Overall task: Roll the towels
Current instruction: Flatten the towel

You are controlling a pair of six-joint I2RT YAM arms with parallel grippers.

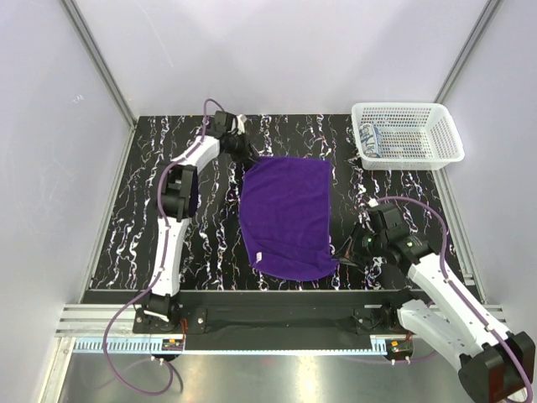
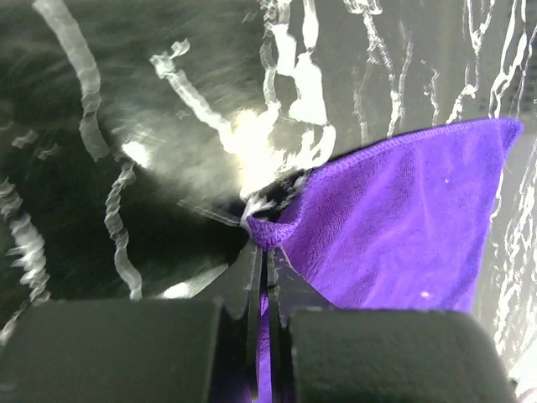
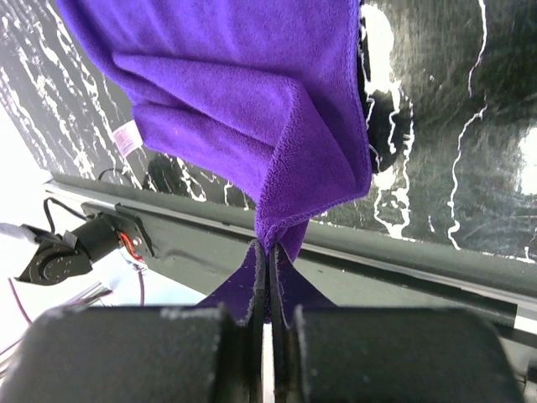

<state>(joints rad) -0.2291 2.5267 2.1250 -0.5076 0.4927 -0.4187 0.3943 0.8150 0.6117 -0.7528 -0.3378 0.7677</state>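
The robot's two grippers are on opposite corners of the purple towel, and the left gripper should keep swinging across the open black table until the towel lies crosswise, then let go.
The deep purple towel lies spread on the black marbled table, mid-table. My left gripper is shut on its far left corner; in the left wrist view the towel runs out from the closed gripper. My right gripper is shut on the near right corner; in the right wrist view the towel hangs up from the pinched gripper, folds bunched at the grip. The patterned white and blue-grey towel sits rolled in the basket.
A white plastic mesh basket stands at the far right corner of the table. Grey walls with metal frame posts close in the sides and back. A metal rail runs along the near edge between the arm bases.
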